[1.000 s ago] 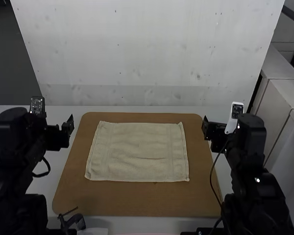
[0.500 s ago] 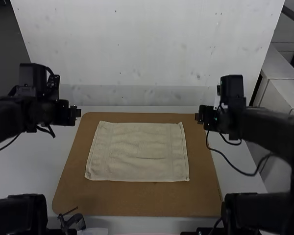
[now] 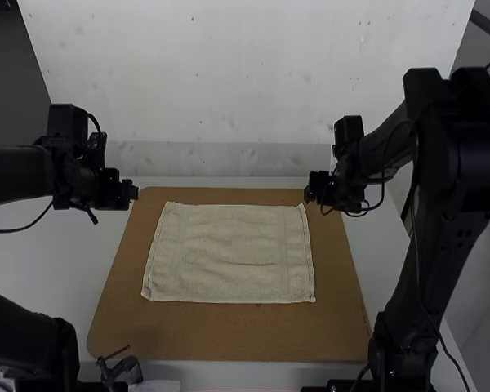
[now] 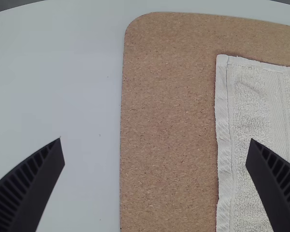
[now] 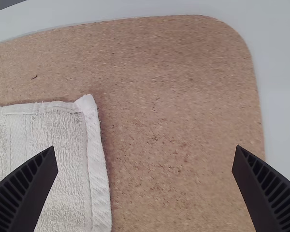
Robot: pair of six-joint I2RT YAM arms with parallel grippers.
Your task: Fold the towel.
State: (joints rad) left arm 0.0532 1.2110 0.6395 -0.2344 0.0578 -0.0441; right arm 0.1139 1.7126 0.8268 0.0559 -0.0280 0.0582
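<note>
Soft wrinkles (image 3: 237, 262) cross the thin towel. I therefore expect its near part (image 3: 227, 286) to hang limp and fold under when I lift the towel's far edge and lay it down.
A beige towel (image 3: 230, 255) lies spread flat, slightly wrinkled, in the middle of the brown board. My left gripper (image 3: 134, 193) is over the board's far left corner, left of the towel. My right gripper (image 3: 309, 194) hovers near the towel's far right corner. In the left wrist view my left gripper (image 4: 154, 154) is open with nothing between its fingers, the towel's (image 4: 251, 145) left edge nearby. In the right wrist view my right gripper (image 5: 145, 159) is open and empty, above the board beside the towel's (image 5: 58, 159) far right corner.
The brown board (image 3: 220, 339) rests on a white table (image 3: 73, 253). A pale wall (image 3: 245, 90) rises behind it. A small dark clamp-like object (image 3: 118, 369) is at the board's near left edge, and cables hang from both arms.
Both arms have swung up and forward from the sides. My right gripper has moved left toward the towel's far right corner; my left gripper has shifted slightly right. The towel lies unchanged.
</note>
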